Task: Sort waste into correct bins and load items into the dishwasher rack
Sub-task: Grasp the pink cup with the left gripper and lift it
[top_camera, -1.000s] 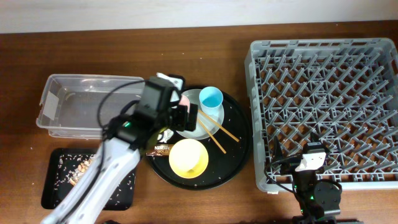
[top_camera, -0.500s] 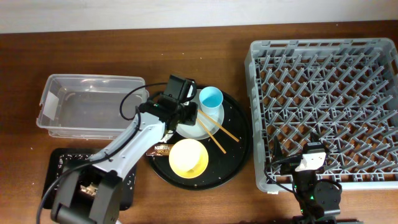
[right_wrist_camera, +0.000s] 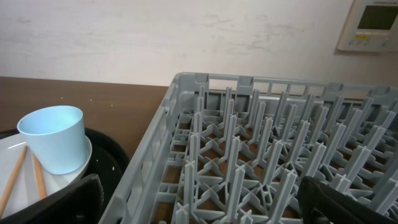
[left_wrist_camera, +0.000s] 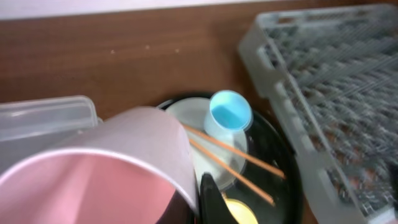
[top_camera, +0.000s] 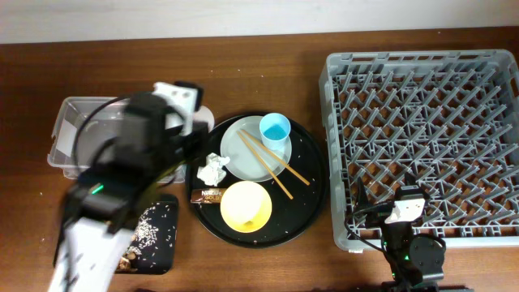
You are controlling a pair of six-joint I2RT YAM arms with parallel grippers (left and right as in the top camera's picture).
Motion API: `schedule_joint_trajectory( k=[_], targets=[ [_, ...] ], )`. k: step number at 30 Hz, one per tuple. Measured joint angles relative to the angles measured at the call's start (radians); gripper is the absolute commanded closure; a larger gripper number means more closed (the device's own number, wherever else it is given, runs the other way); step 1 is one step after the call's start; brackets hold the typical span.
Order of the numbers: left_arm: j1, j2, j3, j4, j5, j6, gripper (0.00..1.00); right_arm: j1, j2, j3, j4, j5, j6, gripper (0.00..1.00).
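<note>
The pink cup (left_wrist_camera: 118, 149) is in my left gripper, across the round black tray from the dishwasher rack. I should pass the cup to my open right gripper (top_camera: 384, 190).
My left gripper (left_wrist_camera: 196, 208) is shut on the wall of the small pink cup (left_wrist_camera: 93, 168), which fills the lower left of the left wrist view, held up above the table. From overhead the blurred left arm (top_camera: 134, 158) hides part of the cup. On the round black tray (top_camera: 312, 191) lie the pale plate (top_camera: 243, 146), the blue cup (top_camera: 275, 128), the chopsticks (top_camera: 274, 165), the yellow bowl (top_camera: 246, 205), the crumpled napkin (top_camera: 213, 168) and the snack wrapper (top_camera: 207, 195). My right gripper (right_wrist_camera: 199, 205) stands open at the near edge of the dishwasher rack (top_camera: 426, 138).
The clear tub (top_camera: 77, 130) stands at the left, partly under the left arm. The flat black tray (top_camera: 162, 243) in front of it holds rice crumbs and food scraps (top_camera: 128, 258). The rack (right_wrist_camera: 261, 155) fills the table's right side.
The left gripper has shut on the pink cup and lifted it off the plate, swinging up and left. The napkin now shows. The right arm has not moved.
</note>
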Motion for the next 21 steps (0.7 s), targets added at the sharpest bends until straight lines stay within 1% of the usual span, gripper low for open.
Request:
schedule_joint_trajectory(
  k=[1, 2, 4, 6, 8, 9, 11, 12, 13, 14, 15, 16, 17, 18, 20, 21],
  targets=[
    [0.141, -0.083, 0.006, -0.082, 0.205, 0.084, 1.00, 0.000, 0.000, 0.000, 0.000, 0.000, 0.000, 0.02],
    [0.238, -0.103, 0.006, -0.145, 0.411, 0.168, 1.00, 0.000, 0.000, 0.000, 0.000, 0.000, 0.000, 0.02],
    [0.412, -0.102, 0.005, -0.285, 0.768, 0.312, 1.00, 0.000, -0.001, 0.000, 0.000, 0.000, 0.001, 0.02],
    [0.452, -0.066, 0.004, -0.351, 0.940, 0.395, 1.00, 0.000, 0.000, 0.000, 0.000, 0.000, 0.001, 0.02],
    [0.437, -0.001, 0.004, -0.355, 1.054, 0.444, 1.00, 0.000, 0.000, 0.000, 0.000, 0.000, 0.001, 0.02],
    [0.410, 0.054, 0.004, -0.356, 1.121, 0.473, 1.00, 0.000, 0.000, 0.000, 0.000, 0.000, 0.000, 0.02],
    [0.339, 0.140, 0.003, -0.336, 1.203, 0.531, 1.00, 0.000, 0.000, 0.000, 0.000, -0.005, 0.019, 0.02],
    [0.283, 0.204, 0.003, -0.303, 1.241, 0.553, 1.00, 0.000, 0.000, 0.000, 0.003, -0.018, 0.087, 0.02],
    [0.248, 0.258, 0.002, -0.283, 1.273, 0.564, 1.00, 0.000, 0.000, 0.000, 0.010, -0.059, 0.199, 0.02],
    [0.226, 0.306, 0.000, -0.245, 1.305, 0.575, 1.00, 0.000, -0.001, 0.000, 0.014, -0.114, 0.278, 0.02],
    [0.222, 0.329, -0.002, -0.211, 1.322, 0.579, 1.00, 0.000, -0.001, 0.001, 0.016, -0.177, 0.326, 0.02],
    [0.222, 0.340, -0.002, -0.182, 1.333, 0.582, 1.00, 0.000, 0.000, 0.008, 0.015, -0.251, 0.357, 0.02],
    [0.222, 0.346, -0.002, -0.157, 1.342, 0.583, 1.00, 0.000, 0.000, 0.043, -0.003, -0.375, 0.395, 0.02],
    [0.222, 0.346, -0.002, -0.145, 1.349, 0.585, 1.00, 0.000, 0.003, 0.082, -0.052, -0.438, 0.418, 0.02],
    [0.222, 0.346, -0.002, -0.142, 1.360, 0.586, 1.00, 0.000, 0.063, 0.233, -0.093, -0.571, 0.495, 0.02],
    [0.219, 0.346, -0.002, -0.137, 1.363, 0.586, 1.00, 0.000, 0.132, 0.349, -0.093, -0.659, 0.527, 0.02]
  ],
)
